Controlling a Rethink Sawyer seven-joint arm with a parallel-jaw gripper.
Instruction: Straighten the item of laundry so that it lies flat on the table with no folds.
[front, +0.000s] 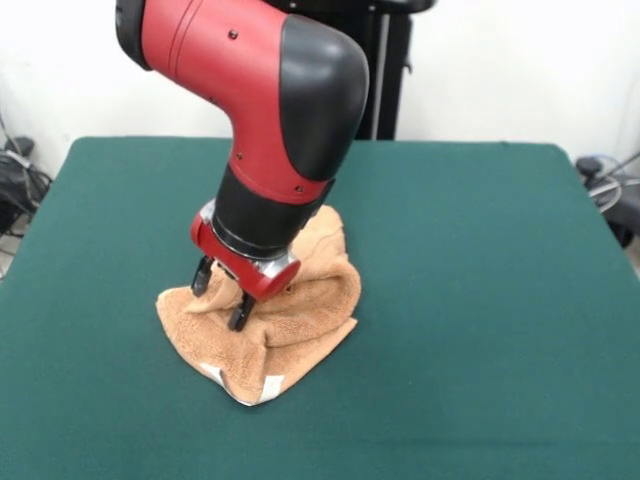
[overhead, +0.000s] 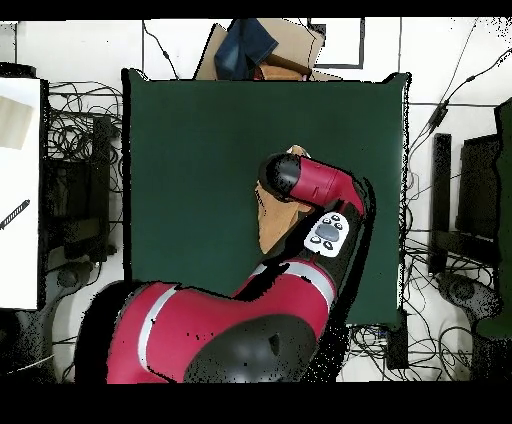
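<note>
My gripper is to lift the corner of the towel (front: 200, 335), which is bunched up in loose, rounded folds (front: 322, 298), so the towel will fall open and hang down in a long drape.
The item of laundry (front: 300, 310), an orange-tan terry towel, lies rumpled and folded over itself near the middle of the green table (front: 480, 250). A white edge strip (front: 262, 390) shows at its front corner. My gripper (front: 221, 297) points down onto the towel's left part. Its two black fingers (front: 203, 276) stand apart, with their tips pressed into the cloth and a ridge of towel between them. From overhead, the red arm covers the gripper. Only parts of the towel (overhead: 268, 222) show beside the arm on the table (overhead: 200, 150).
A cardboard box with a blue cloth (overhead: 258, 45) sits just beyond the table's top edge in the overhead view. Cables and black equipment (overhead: 470, 200) line both sides. A white surface (overhead: 20, 190) stands at the left.
</note>
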